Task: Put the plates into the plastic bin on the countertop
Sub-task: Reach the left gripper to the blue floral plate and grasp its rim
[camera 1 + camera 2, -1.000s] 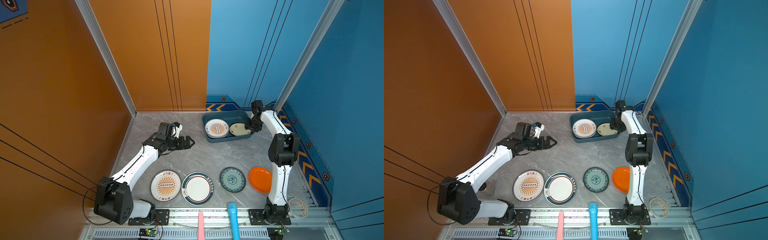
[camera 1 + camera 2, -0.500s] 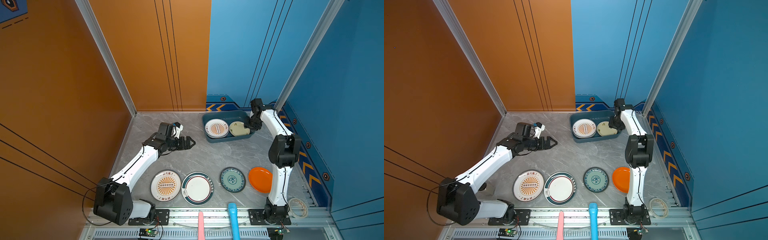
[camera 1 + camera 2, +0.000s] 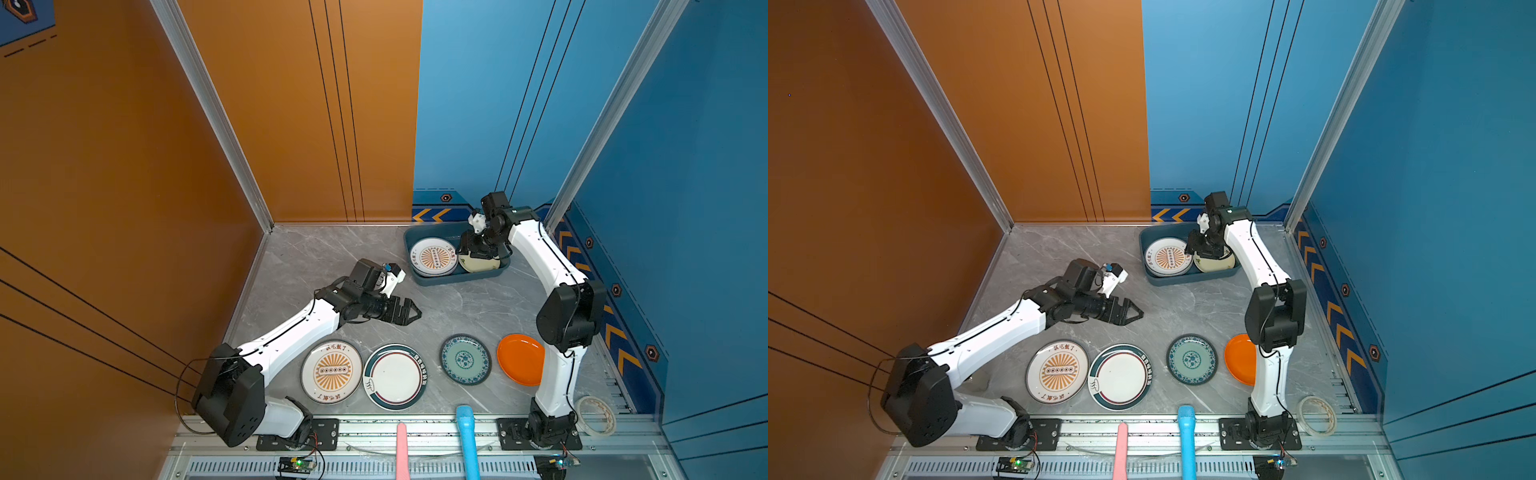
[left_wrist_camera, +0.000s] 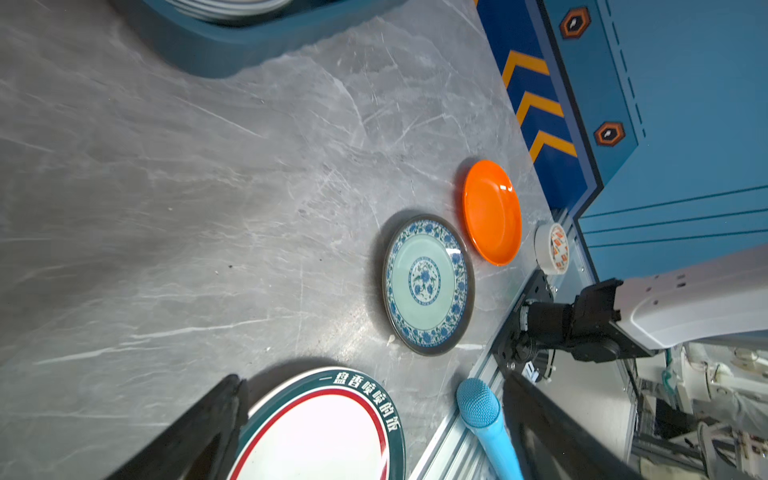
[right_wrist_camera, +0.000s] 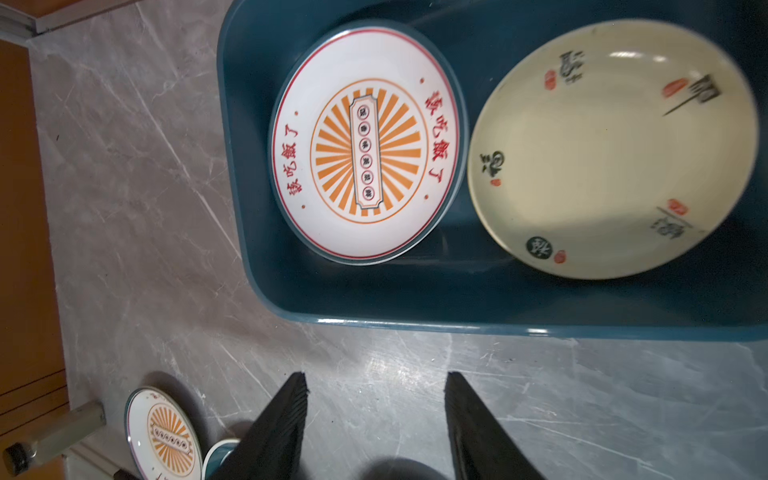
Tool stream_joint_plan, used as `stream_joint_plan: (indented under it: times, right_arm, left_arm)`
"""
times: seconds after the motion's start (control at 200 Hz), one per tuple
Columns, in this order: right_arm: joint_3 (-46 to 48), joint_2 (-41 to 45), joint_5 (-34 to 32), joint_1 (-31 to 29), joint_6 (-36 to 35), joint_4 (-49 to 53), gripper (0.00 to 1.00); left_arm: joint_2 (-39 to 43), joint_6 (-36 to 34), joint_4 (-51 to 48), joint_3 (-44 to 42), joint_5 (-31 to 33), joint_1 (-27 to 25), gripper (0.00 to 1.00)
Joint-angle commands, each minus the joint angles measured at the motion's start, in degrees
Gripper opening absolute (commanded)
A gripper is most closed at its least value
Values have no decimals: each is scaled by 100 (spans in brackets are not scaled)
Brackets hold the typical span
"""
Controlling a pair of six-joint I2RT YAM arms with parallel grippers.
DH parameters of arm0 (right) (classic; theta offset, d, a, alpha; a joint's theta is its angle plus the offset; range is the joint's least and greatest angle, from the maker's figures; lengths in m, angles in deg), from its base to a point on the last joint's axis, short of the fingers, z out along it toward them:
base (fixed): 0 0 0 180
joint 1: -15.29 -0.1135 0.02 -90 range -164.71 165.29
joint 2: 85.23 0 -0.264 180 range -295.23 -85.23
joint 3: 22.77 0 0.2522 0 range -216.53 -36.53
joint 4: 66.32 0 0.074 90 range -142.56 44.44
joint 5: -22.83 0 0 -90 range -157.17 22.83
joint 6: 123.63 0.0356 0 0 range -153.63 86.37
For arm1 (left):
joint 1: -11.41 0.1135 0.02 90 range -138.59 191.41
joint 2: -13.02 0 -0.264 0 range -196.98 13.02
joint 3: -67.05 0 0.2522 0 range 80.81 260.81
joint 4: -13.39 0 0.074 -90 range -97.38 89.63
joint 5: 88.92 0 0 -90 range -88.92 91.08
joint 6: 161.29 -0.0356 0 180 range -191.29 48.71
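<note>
My open left gripper goes on down to the blue patterned plate's rim [image 3: 447, 343], which is clear of the teal-rimmed plate, before it closes once fingers are on both sides of that rim.
The dark teal plastic bin [image 3: 457, 280] stands at the back right of the countertop [image 3: 324, 257]. Inside it lie a stack topped by a sunburst plate [image 3: 434, 257] [image 5: 368, 145] and a cream plate [image 3: 478, 264] [image 5: 611, 149]. My right gripper [image 3: 473, 249] [image 5: 376, 374] hangs over the bin above the cream plate, open and holding nothing. My left gripper [image 3: 409, 313] [image 4: 372, 376] hovers open over the middle of the countertop. Near the front lie a sunburst plate [image 3: 331, 372], a teal-rimmed plate [image 3: 395, 376] [image 4: 324, 428], a blue patterned plate [image 3: 465, 359] [image 4: 428, 284] and an orange plate [image 3: 519, 359] [image 4: 492, 212].
A tape roll [image 3: 596, 415] lies at the front right corner. A pink handle [image 3: 402, 451] and a blue handle [image 3: 467, 436] stick up from the front rail. The right arm's elbow [image 3: 569, 311] hangs over the orange plate's edge. Walls close in on the left, back and right.
My right gripper's jaws have spread wider and it has shifted left over the bin; the cream plate lies in the bin. The left arm has moved right and toward the front.
</note>
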Motion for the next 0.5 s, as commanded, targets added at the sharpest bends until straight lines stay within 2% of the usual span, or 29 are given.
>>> stream_joint_plan:
  times: [0.0, 0.2, 0.33, 0.49]
  right_arm:
    - [132, 227, 263, -34, -137, -51, 56]
    - [200, 333, 282, -15, -137, -51, 56]
    - [94, 344, 580, 124, -94, -38, 56]
    - [323, 493, 572, 216, -146, -42, 56]
  left_arm:
    - [-165, -250, 80, -74, -129, -160, 98]
    - [-93, -289, 271, -229, -152, -381, 98]
    - [-95, -262, 430, -259, -359, -367, 99]
    - [-60, -392, 318, -196, -375, -366, 99]
